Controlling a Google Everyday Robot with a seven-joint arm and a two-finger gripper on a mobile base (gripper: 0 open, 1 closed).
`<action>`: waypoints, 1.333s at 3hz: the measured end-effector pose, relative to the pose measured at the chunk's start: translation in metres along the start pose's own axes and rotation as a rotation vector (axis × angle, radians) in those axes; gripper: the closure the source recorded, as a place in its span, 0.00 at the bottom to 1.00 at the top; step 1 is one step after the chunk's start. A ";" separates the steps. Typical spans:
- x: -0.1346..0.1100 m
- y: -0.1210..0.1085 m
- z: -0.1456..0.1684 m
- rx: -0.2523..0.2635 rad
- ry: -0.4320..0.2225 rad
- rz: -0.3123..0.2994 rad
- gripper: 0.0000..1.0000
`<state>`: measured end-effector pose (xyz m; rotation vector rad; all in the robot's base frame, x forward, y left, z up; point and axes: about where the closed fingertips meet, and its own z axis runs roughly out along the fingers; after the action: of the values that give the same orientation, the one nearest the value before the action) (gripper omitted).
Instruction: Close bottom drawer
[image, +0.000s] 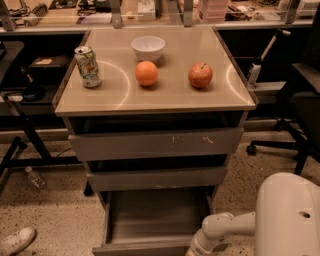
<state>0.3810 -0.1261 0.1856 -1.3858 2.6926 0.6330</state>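
My gripper needs to back off and push nearer to the panel's middle (152, 248), because it meets the bottom drawer's front panel (185, 246) too close to the panel's corner.
The bottom drawer (155, 220) is pulled far out at the foot of the cabinet, a shallow grey-brown tray with nothing in it, its front panel at the lower frame edge. Above it sit the mid-width drawer (157, 178) and the widest drawer (155, 144) with white scratches, both slightly open. My white arm (225, 230) reaches in from the lower right toward the bottom drawer's front right corner. The gripper itself is at the lower frame edge, by the drawer's front right corner.
On the cabinet top (115, 97) stand a soda can (88, 66), a white bowl (148, 48), an orange (146, 73) and a red apple (200, 75). A black office chair (300, 100) stands at right. A shoe (15, 241) and a bottle (35, 177) lie on the floor at left.
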 end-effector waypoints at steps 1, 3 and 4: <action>0.000 0.000 0.000 0.000 0.000 0.000 0.11; 0.000 0.000 0.000 0.000 0.000 0.000 0.00; 0.000 0.000 0.000 0.000 0.000 0.000 0.19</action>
<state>0.3809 -0.1260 0.1856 -1.3859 2.6927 0.6333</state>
